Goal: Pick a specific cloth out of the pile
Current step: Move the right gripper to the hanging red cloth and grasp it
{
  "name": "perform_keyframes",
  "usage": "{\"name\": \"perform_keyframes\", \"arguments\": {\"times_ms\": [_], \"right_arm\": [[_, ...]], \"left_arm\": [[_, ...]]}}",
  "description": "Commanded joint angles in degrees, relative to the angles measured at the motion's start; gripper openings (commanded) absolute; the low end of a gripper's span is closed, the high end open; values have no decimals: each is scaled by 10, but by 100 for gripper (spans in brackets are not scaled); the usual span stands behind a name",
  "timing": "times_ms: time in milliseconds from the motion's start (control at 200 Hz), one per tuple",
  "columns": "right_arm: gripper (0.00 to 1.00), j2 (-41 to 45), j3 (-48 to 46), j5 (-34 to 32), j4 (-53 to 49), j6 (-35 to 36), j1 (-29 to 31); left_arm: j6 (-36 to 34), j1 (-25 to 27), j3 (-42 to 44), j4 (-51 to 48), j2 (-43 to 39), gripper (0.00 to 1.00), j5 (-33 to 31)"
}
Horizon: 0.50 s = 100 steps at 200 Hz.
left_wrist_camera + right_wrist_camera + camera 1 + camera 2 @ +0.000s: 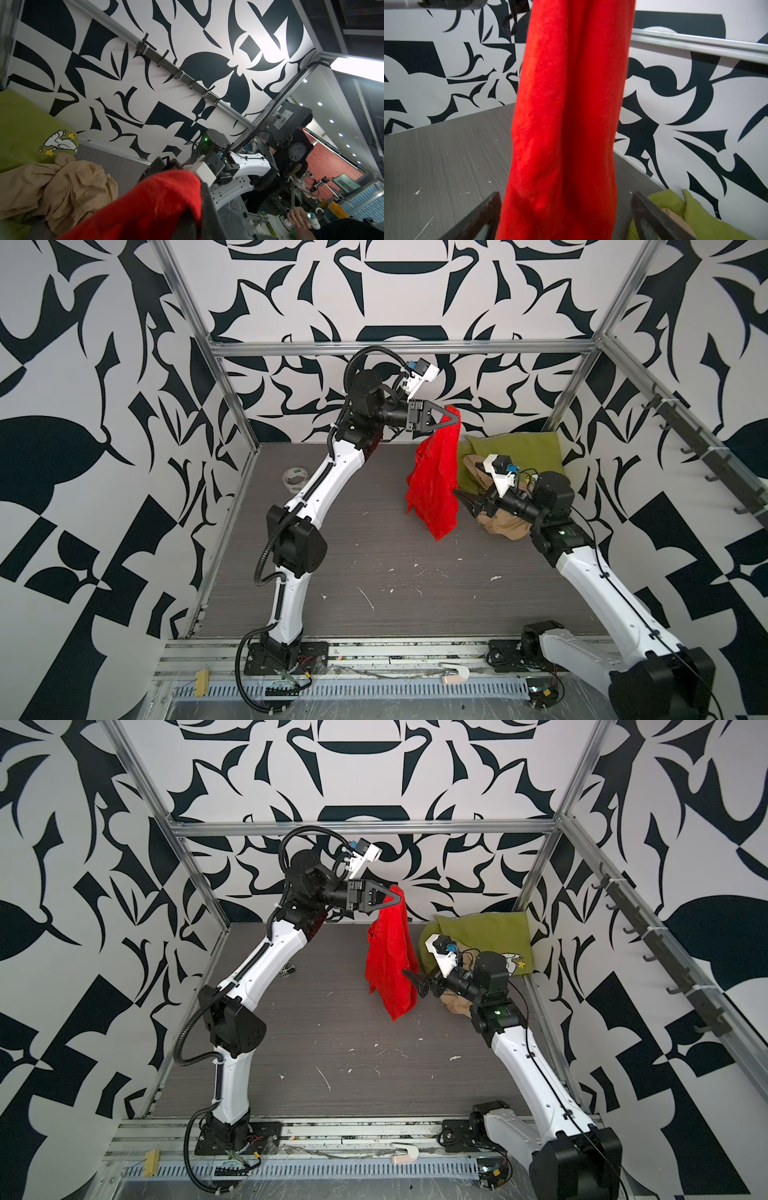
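Note:
My right gripper should keep moving in until the hanging folds fill its open fingers and then close, because the bright red cloth hangs narrow between them.
The bright red cloth hangs free above the table, clear of the pile. My left gripper is shut on its top edge, high near the back wall. In the left wrist view the cloth covers the jaws. My right gripper is open at the cloth's lower right side. In the right wrist view the cloth hangs between the spread fingers; I cannot tell if they touch it. The pile lies at the back right: an olive-green cloth and a tan cloth.
A tape roll lies at the table's back left. A rail of hooks runs along the right wall. Metal frame posts stand at the table's corners. A person stands outside the cell.

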<state>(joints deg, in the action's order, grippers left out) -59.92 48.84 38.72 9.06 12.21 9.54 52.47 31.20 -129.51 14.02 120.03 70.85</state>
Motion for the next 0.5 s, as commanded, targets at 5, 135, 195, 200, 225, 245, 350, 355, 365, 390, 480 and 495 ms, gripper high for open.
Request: {"name": "perform_keyframes", "arguments": {"times_ms": [5, 135, 195, 200, 225, 245, 350, 355, 365, 390, 480, 495], "right_arm": [[99, -12, 33, 32, 60, -21, 5], [99, -34, 46, 33, 85, -27, 32], [99, -42, 54, 26, 86, -18, 50], [99, -43, 54, 25, 86, -16, 52], [99, -46, 58, 22, 86, -11, 58], [99, -49, 61, 20, 86, -6, 62], [99, -65, 78, 0, 89, 15, 82], [99, -66, 79, -1, 89, 15, 82], [99, -68, 80, -4, 91, 16, 83], [99, -72, 83, -9, 95, 17, 86], [99, -90, 95, -32, 113, 21, 91], [99, -94, 97, -35, 116, 21, 92]], "left_arm": [[1, 3, 12, 37, -34, 1, 39], [1, 6, 23, 41, -43, 1, 43], [2, 7, 27, 42, -45, 2, 43], [2, 6, 27, 43, -45, 2, 43], [3, 7, 29, 43, -46, 2, 43], [3, 7, 30, 44, -47, 1, 43], [5, 8, 40, 52, -53, 2, 45], [5, 8, 40, 52, -54, 2, 45], [5, 8, 41, 54, -55, 2, 45], [5, 8, 45, 56, -57, 2, 45], [6, 8, 55, 67, -64, 2, 43], [6, 9, 56, 68, -65, 2, 43]]}}
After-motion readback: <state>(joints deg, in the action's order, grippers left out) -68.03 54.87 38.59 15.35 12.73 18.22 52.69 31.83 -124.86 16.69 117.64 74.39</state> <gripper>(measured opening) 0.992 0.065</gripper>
